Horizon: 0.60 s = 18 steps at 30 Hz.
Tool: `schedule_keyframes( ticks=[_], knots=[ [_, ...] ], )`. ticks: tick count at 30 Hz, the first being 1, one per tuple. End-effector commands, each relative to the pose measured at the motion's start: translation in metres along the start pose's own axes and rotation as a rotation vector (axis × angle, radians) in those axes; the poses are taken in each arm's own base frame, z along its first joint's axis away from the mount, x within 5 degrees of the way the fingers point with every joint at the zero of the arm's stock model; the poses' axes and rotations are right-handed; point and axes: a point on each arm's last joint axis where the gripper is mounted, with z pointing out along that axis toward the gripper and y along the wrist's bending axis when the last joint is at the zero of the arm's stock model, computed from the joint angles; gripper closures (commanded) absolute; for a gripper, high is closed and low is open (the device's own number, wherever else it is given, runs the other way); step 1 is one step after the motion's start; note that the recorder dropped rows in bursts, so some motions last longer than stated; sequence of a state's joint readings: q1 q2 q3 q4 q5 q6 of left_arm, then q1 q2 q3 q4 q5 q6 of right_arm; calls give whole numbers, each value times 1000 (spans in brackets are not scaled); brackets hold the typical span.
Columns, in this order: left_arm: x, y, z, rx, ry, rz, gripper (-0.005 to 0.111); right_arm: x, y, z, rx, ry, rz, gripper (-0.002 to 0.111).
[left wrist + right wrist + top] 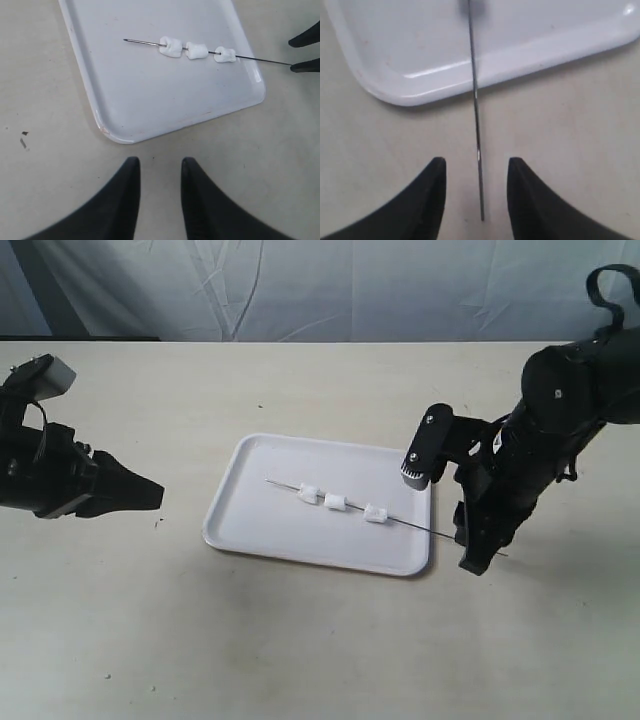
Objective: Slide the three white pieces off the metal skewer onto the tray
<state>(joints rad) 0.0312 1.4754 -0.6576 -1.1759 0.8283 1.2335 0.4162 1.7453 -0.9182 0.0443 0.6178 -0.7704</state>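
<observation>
The three white pieces [336, 502] sit with gaps between them, pierced [356, 507] by the metal skewer, so they will stay in place when the robot tilts the skewer up.
The white tray [250, 536] lies in the middle of the table. Across it lies the thin metal skewer [440, 533], and its right end sticks out past the tray's rim onto the table. Three white pieces [335, 502] are threaded on it in a row over the tray. My right gripper [466, 550] is open, low at the table, and the skewer's free end [479, 190] lies between its fingers, apart from both. My left gripper [150, 495] is open and empty, left of the tray and pointing at it. The left wrist view shows the pieces [197, 50], the skewer [145, 43] and the tray [150, 100].
The beige table [320, 640] spreads all around the tray. A pale wrinkled backdrop [300, 290] hangs behind it. Small dark specks [23, 140] mark the table near the tray's left corner.
</observation>
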Motion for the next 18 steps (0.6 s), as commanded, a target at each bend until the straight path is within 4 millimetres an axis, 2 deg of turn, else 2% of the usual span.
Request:
schedule_keyframes(
  ticks=[1, 6, 12, 13, 18],
  knots=[
    [-2, -2, 0, 11, 1, 13, 78, 1, 2, 26, -59, 55, -14, 69],
    [-2, -1, 0, 8, -3, 10, 78, 0, 2, 46, -69, 48, 4, 69],
    [-2, -1, 0, 9, -6, 8, 78, -3, 2, 53, -78, 21, 17, 70],
    [-2, -1, 0, 9, -6, 8, 78, -3, 2, 53, -78, 21, 17, 73],
    [-2, -2, 0, 10, -8, 7, 78, -2, 3, 52, -84, 27, 17, 104]
  ],
)
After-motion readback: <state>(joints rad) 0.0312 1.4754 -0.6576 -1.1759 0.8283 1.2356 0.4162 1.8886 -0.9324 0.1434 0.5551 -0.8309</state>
